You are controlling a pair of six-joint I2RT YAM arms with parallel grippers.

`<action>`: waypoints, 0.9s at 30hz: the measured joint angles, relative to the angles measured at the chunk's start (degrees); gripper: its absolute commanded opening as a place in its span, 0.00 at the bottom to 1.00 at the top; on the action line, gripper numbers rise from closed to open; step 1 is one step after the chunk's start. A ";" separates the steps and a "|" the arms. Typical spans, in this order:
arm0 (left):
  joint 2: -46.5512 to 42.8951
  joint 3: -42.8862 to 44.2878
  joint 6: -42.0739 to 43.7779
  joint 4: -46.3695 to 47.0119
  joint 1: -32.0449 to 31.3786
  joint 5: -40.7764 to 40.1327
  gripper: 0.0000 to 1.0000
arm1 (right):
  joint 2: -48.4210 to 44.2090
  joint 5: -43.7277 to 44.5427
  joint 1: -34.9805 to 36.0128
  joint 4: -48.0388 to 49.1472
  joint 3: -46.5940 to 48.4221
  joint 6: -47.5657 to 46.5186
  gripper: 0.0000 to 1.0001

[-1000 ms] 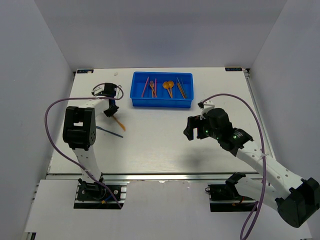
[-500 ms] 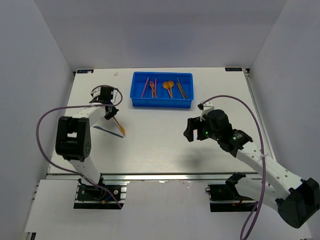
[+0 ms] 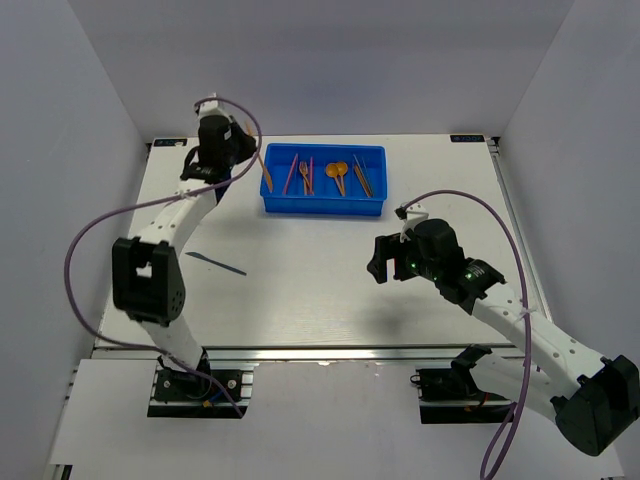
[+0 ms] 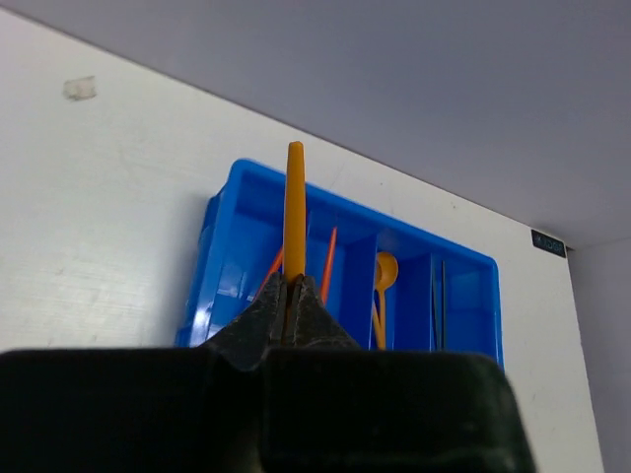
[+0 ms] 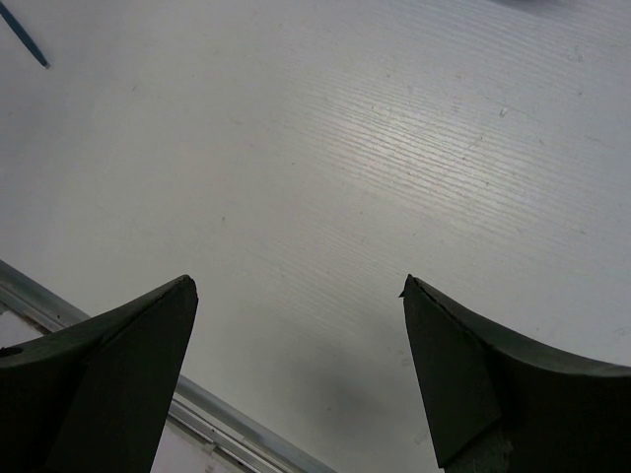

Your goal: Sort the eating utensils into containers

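Note:
The orange utensil (image 3: 266, 178) lines up lengthwise with the tray's end section (image 3: 279, 185), so my left gripper should keep moving it over until it hangs inside the tray's rim, and then let go.
My left gripper (image 3: 238, 150) is shut on an orange utensil (image 3: 263, 168) and holds it in the air at the left end of the blue tray (image 3: 323, 206). In the left wrist view the utensil (image 4: 294, 207) sticks straight out of the closed fingertips (image 4: 293, 286) over the tray's left compartment (image 4: 237, 246). The tray holds orange and reddish utensils (image 3: 301, 175), orange spoons (image 3: 340, 174) and dark sticks (image 3: 363, 178). A dark blue utensil (image 3: 215, 261) lies on the table at the left. My right gripper (image 3: 378, 262) is open and empty above bare table (image 5: 296, 286).
The dark blue utensil's tip shows at the top left of the right wrist view (image 5: 22, 34). The table's metal front rail (image 5: 197, 404) runs under the right gripper. Grey walls enclose the table on three sides.
My left arm has lifted the orange utensil off the table and swung it up and back to the tray's left end. The dark blue utensil stays on the table. The right arm has not moved.

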 measured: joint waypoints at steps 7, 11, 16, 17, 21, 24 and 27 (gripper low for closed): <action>16.28 13.14 5.07 5.90 -2.73 2.64 0.00 | 0.00 0.07 0.00 -0.15 -0.15 -0.02 0.89; 22.97 18.08 8.31 6.69 -3.58 3.45 0.00 | -0.02 0.22 0.00 -0.28 -0.83 -0.04 0.89; 26.58 18.69 10.10 6.86 -4.09 3.85 0.00 | 0.00 0.22 0.00 -0.46 -1.75 -0.04 0.89; 26.91 18.64 10.05 6.97 -4.09 3.82 0.01 | 0.02 0.22 0.00 -0.44 -1.79 -0.04 0.89; 26.51 15.26 9.20 9.46 -4.09 3.13 0.28 | 1.03 0.20 0.00 -0.37 -1.79 -0.04 0.89; 26.25 12.35 8.48 10.64 -4.09 2.49 0.48 | 2.05 0.20 0.00 -0.37 -1.79 -0.07 0.89; 25.40 9.70 7.63 10.78 -4.09 1.22 0.57 | 2.38 0.22 0.00 -0.39 -1.79 -0.11 0.89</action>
